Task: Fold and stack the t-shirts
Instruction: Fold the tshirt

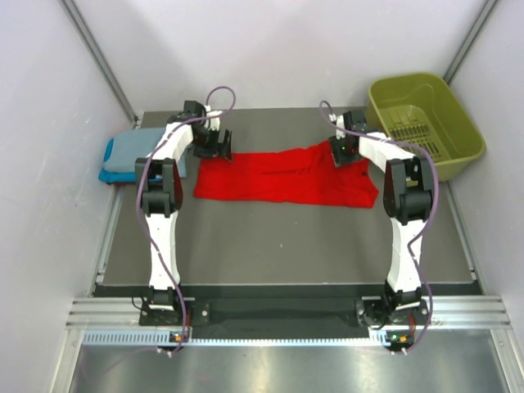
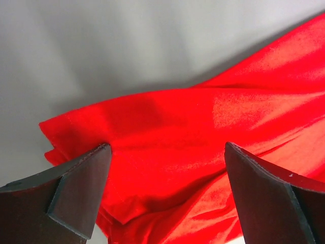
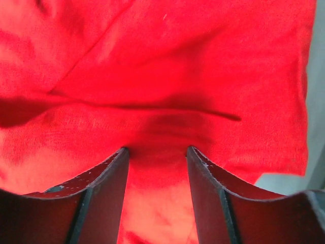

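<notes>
I should swing the red t-shirt round before folding, because it lies crosswise as a long band [image 1: 282, 178]. My left gripper should pinch its far corner [image 1: 203, 166] and pull that corner closer to do so.
A bright red t-shirt [image 1: 278, 176] lies spread in a long band across the far middle of the table. My left gripper [image 1: 214, 151] hovers over its far left corner, wide open; in the left wrist view the gripper [image 2: 167, 147] straddles the folded corner of the red cloth [image 2: 167, 114] without pinching it. My right gripper [image 1: 345, 154] is down on the shirt's far right part. In the right wrist view its jaws [image 3: 156, 150] stand partly apart, tips resting on the red cloth [image 3: 177, 61]. A folded grey-blue t-shirt [image 1: 135, 151] lies on a turquoise one [image 1: 113, 173] at the left.
An olive-green plastic basket [image 1: 426, 123] stands at the back right corner. White walls close in the table on the left, right and far sides. Bare grey tabletop [image 1: 286, 246] lies between the red shirt and the arm bases.
</notes>
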Tool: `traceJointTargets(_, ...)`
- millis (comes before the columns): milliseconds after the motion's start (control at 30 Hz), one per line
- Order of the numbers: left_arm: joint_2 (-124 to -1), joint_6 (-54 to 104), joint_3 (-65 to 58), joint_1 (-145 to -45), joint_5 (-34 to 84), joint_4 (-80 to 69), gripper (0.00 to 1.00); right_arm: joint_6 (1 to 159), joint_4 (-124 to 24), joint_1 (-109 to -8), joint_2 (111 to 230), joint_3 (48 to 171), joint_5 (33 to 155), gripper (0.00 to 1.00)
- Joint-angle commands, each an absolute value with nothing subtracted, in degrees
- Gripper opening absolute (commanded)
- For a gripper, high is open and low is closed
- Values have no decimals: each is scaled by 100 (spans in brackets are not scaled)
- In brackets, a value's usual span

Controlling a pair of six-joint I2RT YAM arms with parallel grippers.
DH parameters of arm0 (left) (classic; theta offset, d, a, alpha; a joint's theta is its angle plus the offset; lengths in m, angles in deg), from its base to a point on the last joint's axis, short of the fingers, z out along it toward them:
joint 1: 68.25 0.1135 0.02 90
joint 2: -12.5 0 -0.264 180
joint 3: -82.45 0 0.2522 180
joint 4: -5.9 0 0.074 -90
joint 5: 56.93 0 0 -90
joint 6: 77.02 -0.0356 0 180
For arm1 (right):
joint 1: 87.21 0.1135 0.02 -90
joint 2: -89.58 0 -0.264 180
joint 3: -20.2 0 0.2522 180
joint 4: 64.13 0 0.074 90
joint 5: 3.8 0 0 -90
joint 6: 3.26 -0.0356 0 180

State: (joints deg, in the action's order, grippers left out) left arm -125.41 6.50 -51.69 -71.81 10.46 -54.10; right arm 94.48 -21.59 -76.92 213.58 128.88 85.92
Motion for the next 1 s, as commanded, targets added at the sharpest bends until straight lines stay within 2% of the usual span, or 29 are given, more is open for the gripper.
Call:
traceJointTargets(0,-12497,516,-4716,-7142,1558,-5533,99,9210,-2277,-7842,21789,13432,8856,51)
traceJointTargets(400,-11091,419,-2749,-7405,2006,-5656,99,9341,-1961,-7930,23055,15339,9191,52)
traceJointTargets(567,-10659,507,-2281,-7686,2410,-5577,99,9403,-1943,-7939,23362,15964,9209,53)
traceJointTargets(667,-10624,499,-2517,-7766,2770,-5533,99,9386,-2066,-7947,23381,16079,9147,53)
traceJointTargets(967,-11204,252,-4968,-7696,3457,-5471,99,9359,-2092,-7939,22933,15666,9173,54)
